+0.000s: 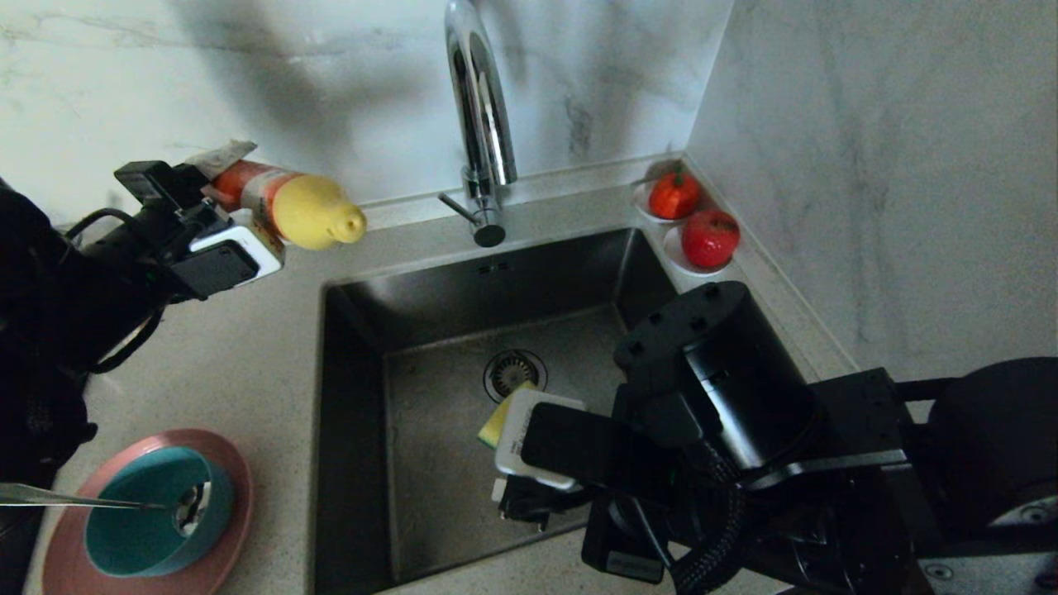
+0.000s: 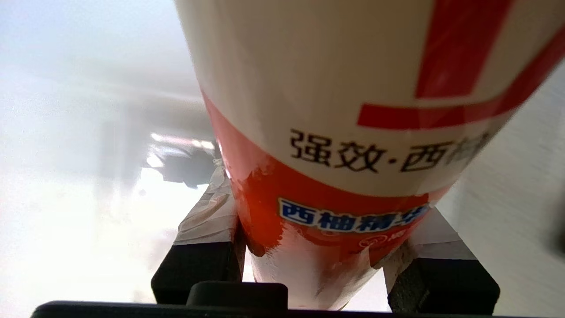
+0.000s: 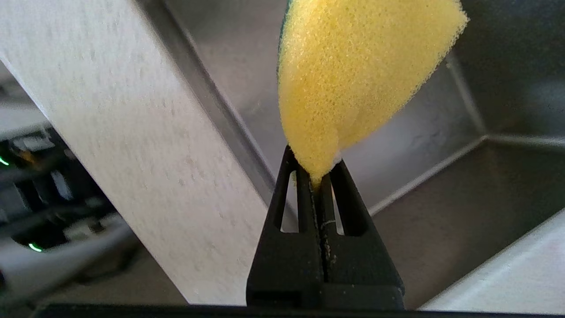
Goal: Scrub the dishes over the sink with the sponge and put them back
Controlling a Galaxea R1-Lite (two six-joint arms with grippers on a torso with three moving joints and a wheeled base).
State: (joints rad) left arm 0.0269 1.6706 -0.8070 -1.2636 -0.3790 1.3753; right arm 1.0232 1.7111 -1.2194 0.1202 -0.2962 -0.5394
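The detergent bottle is held tipped sideways in the air with its yellow cap far from the sponge. My left gripper should therefore turn the bottle upright and bring it next to the sink.
My right gripper hangs over the sink, near the drain strainer. It is shut on one edge of the yellow sponge, which bulges out past the gripper in the right wrist view; the sponge shows a dark green layer along one side. My left gripper is up over the counter left of the sink, shut on an orange-and-white detergent bottle lying level, yellow cap toward the tap. The pink plate sits at the counter's front left with the teal bowl on it and the spoon resting in the bowl.
The chrome gooseneck tap rises behind the basin. Two white saucers with red fruit sit in the back right corner. Marble walls close off the back and right. In the left wrist view the bottle fills the space between the fingers.
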